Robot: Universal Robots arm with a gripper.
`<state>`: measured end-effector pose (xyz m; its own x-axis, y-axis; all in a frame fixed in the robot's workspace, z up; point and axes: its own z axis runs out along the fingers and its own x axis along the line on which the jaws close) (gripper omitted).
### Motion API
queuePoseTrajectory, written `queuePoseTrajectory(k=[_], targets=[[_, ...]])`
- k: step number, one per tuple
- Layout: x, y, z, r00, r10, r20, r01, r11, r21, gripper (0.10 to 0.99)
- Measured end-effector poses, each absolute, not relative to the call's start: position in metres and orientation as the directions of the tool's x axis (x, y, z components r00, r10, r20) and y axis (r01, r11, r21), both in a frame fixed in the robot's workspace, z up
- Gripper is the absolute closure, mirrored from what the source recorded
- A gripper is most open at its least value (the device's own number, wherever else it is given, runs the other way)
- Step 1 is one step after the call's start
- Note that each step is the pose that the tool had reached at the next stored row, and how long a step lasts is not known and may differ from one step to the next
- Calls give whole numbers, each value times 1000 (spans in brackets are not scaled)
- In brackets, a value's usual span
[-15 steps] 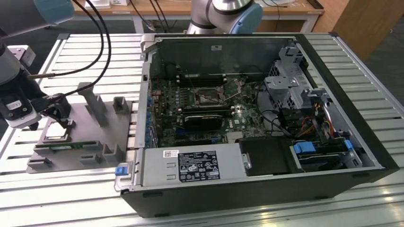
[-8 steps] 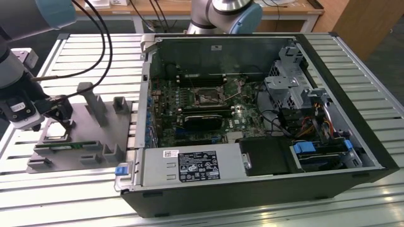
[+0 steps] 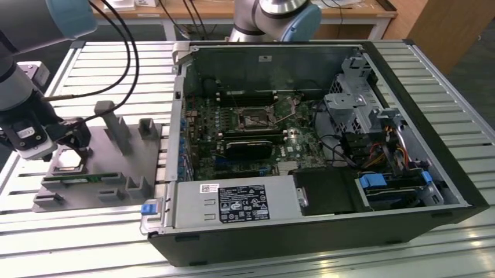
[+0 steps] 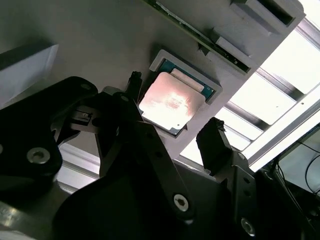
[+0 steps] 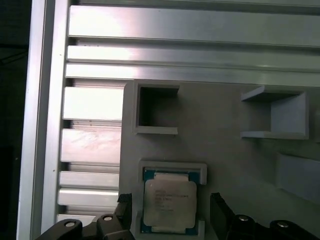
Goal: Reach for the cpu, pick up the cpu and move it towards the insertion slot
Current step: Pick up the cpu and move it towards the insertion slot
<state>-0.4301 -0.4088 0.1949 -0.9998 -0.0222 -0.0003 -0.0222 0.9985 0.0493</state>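
Observation:
My gripper will slip the cpu (image 3: 69,158) free and leave the grey fixture in place when it lifts the cpu, as the pale rim is open (image 5: 202,202) beside it.
The cpu (image 5: 169,202) is a flat square chip with a shiny silver top, lying in a pale-rimmed pocket of the grey fixture (image 5: 225,165). My gripper (image 5: 171,214) hangs just above it, open, with one dark finger on each side and a gap between each finger and the chip. The second wrist view shows the same: the cpu (image 4: 170,102) sits between the fingers of my gripper (image 4: 173,114). In the exterior view my gripper (image 3: 68,150) is over the cpu (image 3: 69,165) at the exterior view's left. The insertion slot (image 3: 254,119) is on the green board inside the open computer case.
The grey fixture (image 3: 116,174) has upright blocks (image 3: 115,128) and a green memory stick (image 3: 85,178) beside the chip. The open computer case (image 3: 386,75) stands to the exterior view's right, with a black card (image 3: 247,148) near the slot. A second robot arm (image 3: 279,17) stands behind the case.

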Motion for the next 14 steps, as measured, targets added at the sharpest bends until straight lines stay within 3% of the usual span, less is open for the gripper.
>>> queuePoseTrajectory(k=[14], targets=[[-430, -408, 183, -1000, -22, 0, -22, 999, 49, 380]])
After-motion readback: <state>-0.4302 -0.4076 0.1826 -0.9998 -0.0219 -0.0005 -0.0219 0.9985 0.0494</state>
